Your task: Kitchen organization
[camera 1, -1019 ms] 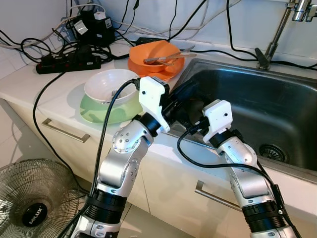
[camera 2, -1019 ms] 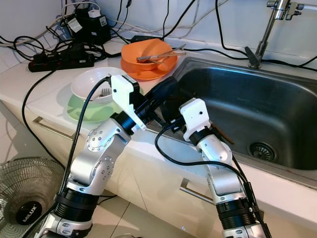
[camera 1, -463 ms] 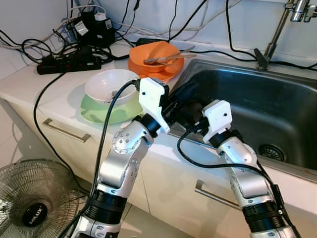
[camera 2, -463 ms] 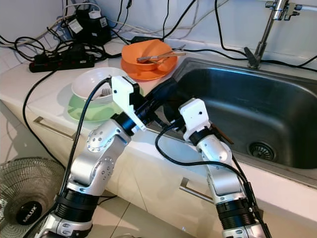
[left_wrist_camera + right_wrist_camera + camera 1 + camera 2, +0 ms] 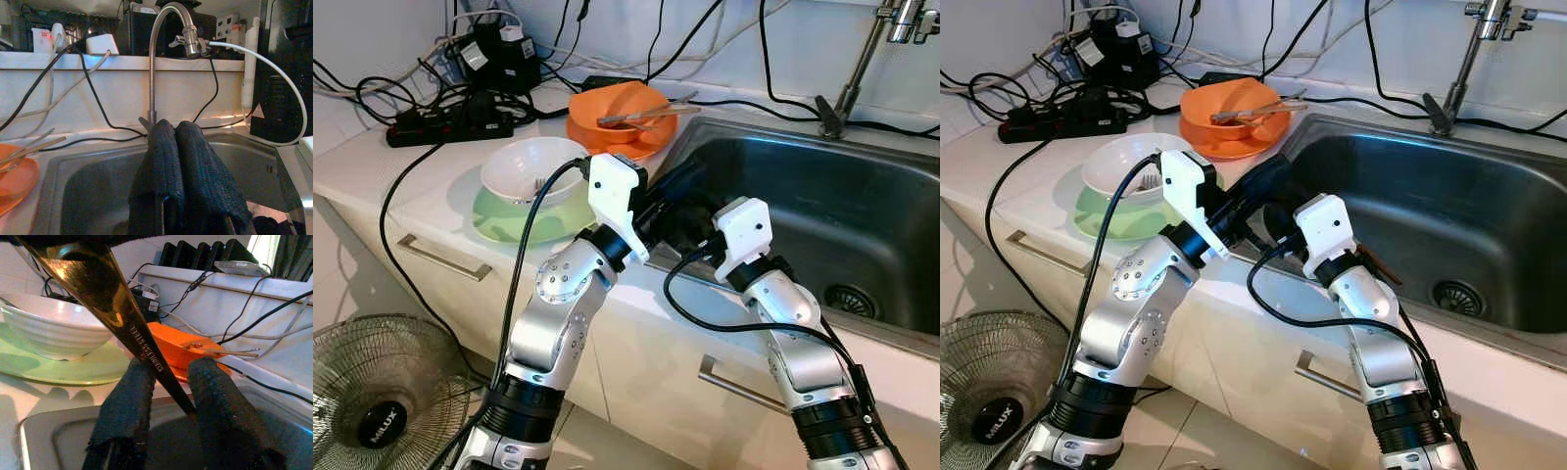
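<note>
The gold utensil is slanted through the gap between my right gripper's fingers, so I expect it to swing upright between them when I close and carry.
Both grippers meet over the front left corner of the steel sink. My left gripper points toward the faucet with its fingers pressed together. A gold stainless-steel utensil slants down from under those black fingers, so the left gripper seems to pinch its upper end. My right gripper sits just below, aimed at the dishes. Its fingers stand apart, and the utensil's handle passes between them, touching one finger. In the eye views the left gripper lies above the right gripper.
A white bowl sits on a green plate on the counter left of the sink. Behind it is an orange bowl with utensils across it. Cables and a power strip crowd the back. A fan stands on the floor.
</note>
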You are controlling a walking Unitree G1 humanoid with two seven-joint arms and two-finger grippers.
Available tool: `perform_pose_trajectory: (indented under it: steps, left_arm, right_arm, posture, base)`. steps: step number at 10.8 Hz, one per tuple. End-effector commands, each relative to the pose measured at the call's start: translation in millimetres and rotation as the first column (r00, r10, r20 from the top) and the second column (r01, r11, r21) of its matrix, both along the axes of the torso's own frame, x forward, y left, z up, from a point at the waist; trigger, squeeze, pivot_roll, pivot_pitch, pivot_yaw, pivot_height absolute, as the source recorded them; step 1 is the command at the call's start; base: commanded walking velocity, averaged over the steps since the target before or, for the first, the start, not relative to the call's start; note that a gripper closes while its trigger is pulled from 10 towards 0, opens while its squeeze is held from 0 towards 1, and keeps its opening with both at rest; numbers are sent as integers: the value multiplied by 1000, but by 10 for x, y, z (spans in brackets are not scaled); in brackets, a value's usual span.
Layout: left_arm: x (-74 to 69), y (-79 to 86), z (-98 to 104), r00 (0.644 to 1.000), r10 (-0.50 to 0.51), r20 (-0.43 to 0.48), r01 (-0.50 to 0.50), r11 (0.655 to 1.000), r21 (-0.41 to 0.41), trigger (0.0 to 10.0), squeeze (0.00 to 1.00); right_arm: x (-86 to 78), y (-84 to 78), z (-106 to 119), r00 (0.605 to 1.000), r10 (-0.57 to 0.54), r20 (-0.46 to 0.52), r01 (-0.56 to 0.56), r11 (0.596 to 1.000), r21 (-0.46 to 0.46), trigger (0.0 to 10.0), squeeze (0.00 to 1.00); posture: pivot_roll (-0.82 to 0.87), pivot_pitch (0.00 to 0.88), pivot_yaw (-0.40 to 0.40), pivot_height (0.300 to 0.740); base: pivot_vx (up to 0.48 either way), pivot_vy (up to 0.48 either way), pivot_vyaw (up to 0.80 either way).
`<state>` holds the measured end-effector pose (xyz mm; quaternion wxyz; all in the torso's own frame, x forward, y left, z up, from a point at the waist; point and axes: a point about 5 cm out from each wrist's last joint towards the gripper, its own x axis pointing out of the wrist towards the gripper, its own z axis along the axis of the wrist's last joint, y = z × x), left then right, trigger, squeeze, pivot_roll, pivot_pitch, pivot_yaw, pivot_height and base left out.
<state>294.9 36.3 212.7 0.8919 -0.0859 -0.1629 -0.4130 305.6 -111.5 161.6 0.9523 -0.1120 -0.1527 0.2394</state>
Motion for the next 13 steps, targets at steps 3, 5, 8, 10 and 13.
perform_pose_trajectory:
  steps: [3,5,8,10,13]
  left_arm:
    - [-58,-130,-153,995,-86,-58,90,994,63,10000,0]
    - [-59,-127,-169,995,-80,-60,85,994,72,10000,0]
    - [-26,-106,-187,997,-49,-61,54,995,86,10000,1000]
    - [-37,-97,-162,996,-64,-66,69,995,65,10000,1000]
    - [-33,-48,-105,996,-60,-69,61,998,9,10000,1000]
  right_arm:
    - [-1,71,115,999,18,44,-19,1000,17,0,0]
    - [1,66,104,999,14,40,-15,1000,15,0,0]
    - [10,59,96,999,6,38,-6,1000,11,0,0]
    - [22,43,99,999,-6,38,6,1000,12,0,0]
    - [51,19,90,999,-30,34,30,1000,9,0,0]
  posture:
    - [35,0,93,740]
    - [38,0,92,740]
    - [38,0,91,740]
    - [40,0,89,740]
    - [45,0,86,740]
  base:
    - [0,0,0]
    - [0,0,0]
    - [0,0,0]
    - [0,0,0]
    - [0,0,0]
